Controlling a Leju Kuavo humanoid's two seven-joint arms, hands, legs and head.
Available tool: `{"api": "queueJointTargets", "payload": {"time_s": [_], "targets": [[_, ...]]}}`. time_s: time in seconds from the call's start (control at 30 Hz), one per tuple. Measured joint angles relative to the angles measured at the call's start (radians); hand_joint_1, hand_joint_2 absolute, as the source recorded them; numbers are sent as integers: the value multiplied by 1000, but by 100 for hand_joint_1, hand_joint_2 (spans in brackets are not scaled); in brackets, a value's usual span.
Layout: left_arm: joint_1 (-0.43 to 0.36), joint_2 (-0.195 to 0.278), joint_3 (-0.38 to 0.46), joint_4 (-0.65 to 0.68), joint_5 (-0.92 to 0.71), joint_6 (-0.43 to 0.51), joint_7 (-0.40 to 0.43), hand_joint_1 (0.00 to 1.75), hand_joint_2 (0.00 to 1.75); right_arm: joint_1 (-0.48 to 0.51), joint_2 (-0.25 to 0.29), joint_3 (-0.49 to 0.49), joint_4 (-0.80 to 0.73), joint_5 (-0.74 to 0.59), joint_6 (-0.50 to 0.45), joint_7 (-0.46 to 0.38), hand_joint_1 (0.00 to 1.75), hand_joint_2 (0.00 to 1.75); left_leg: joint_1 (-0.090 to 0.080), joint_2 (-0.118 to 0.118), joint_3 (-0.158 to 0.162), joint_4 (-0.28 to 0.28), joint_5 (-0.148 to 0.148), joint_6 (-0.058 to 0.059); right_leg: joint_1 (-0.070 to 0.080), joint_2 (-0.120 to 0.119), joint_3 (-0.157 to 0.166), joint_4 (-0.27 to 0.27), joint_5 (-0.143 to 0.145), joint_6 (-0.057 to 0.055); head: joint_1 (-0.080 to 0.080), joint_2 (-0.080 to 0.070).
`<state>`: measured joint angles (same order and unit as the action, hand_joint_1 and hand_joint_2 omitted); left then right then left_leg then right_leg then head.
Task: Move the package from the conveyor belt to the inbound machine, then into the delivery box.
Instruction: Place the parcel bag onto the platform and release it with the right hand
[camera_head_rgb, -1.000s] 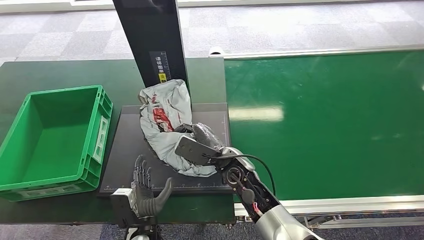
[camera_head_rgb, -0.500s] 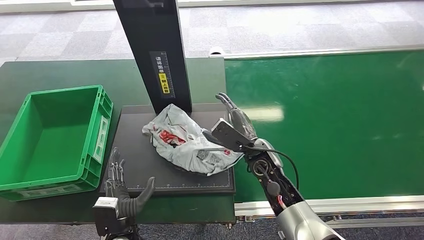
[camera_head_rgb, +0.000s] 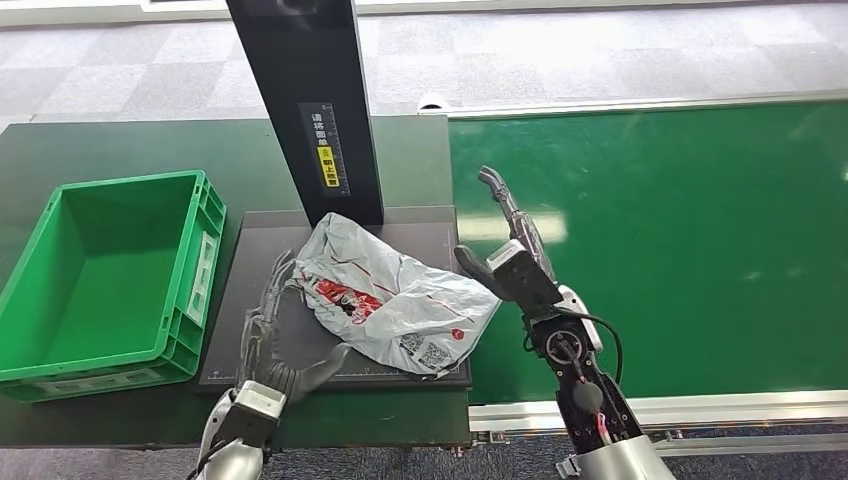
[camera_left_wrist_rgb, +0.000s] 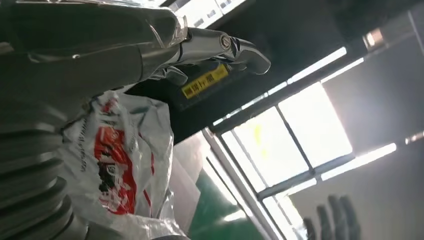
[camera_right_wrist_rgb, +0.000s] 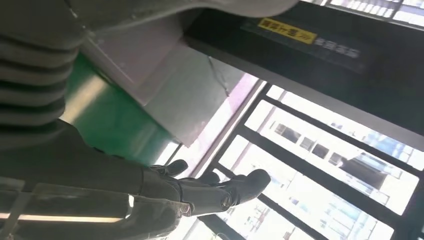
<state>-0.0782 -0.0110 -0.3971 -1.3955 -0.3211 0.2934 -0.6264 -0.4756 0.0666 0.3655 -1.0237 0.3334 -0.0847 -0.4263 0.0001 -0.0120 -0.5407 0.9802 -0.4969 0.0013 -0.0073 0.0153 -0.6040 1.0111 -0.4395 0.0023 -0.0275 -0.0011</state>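
Note:
I expect the package (camera_head_rgb: 390, 302) to bunch up in my grip when I lift, with its ends flopping around it, because loose creases (camera_head_rgb: 397, 270) run across the grey plastic.
The package (camera_head_rgb: 385, 300), a crumpled grey plastic bag with red print, lies flat on the black platform (camera_head_rgb: 255, 260) of the inbound machine, at the foot of its black column (camera_head_rgb: 305, 100). My left hand (camera_head_rgb: 283, 335) is over the platform at the package's left edge, fingers spread and holding nothing; whether it touches the bag is unclear. The left wrist view shows the package (camera_left_wrist_rgb: 120, 165) close beside that hand's fingers (camera_left_wrist_rgb: 220, 47). My right hand (camera_head_rgb: 512, 245) is raised over the left edge of the green conveyor belt (camera_head_rgb: 660, 240), fingers stretched out, clear of the package. It holds nothing in the right wrist view (camera_right_wrist_rgb: 200, 192).
An empty green delivery box (camera_head_rgb: 195, 265) stands left of the platform on the dark green table (camera_head_rgb: 60, 150). The belt's metal frame (camera_head_rgb: 700, 408) runs along the front right. Grey carpet lies beyond the table.
My right hand let go of the package and lifted away to the right over the belt. The package settled flat on the platform. My left hand came forward to its left edge.

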Motion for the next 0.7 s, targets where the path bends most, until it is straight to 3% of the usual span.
{"api": "queueJointTargets", "payload": {"time_s": [0.13, 0.33, 0.47, 0.7], "targets": [[-78, -13, -49, 81, -211, -49, 73, 0, 175, 22, 6, -5, -89, -47, 21, -16, 0, 175, 0, 0, 0, 0, 0, 0, 0, 0, 0, 0, 0, 0, 0, 0], [-204, -69, -105, 269, -382, -2, 117, 0, 175, 52, 16, -8, -225, -54, 26, -10, 0, 175, 0, 0, 0, 0, 0, 0, 0, 0, 0, 0, 0, 0, 0, 0], [-278, -108, -128, 394, -411, 18, 126, 0, 175, 60, 23, -11, -288, -43, 26, -1, 0, 175, 0, 1, 0, 0, 0, 0, 0, 2, 0, 0, 1, 0, 0, 0], [-329, -134, -143, 495, -425, 13, 132, 0, 175, 70, 23, -23, -328, -33, 20, 0, 0, 175, 0, 1, 0, 0, 0, 0, 0, 2, -1, 0, 1, 0, 0, 0]]}}
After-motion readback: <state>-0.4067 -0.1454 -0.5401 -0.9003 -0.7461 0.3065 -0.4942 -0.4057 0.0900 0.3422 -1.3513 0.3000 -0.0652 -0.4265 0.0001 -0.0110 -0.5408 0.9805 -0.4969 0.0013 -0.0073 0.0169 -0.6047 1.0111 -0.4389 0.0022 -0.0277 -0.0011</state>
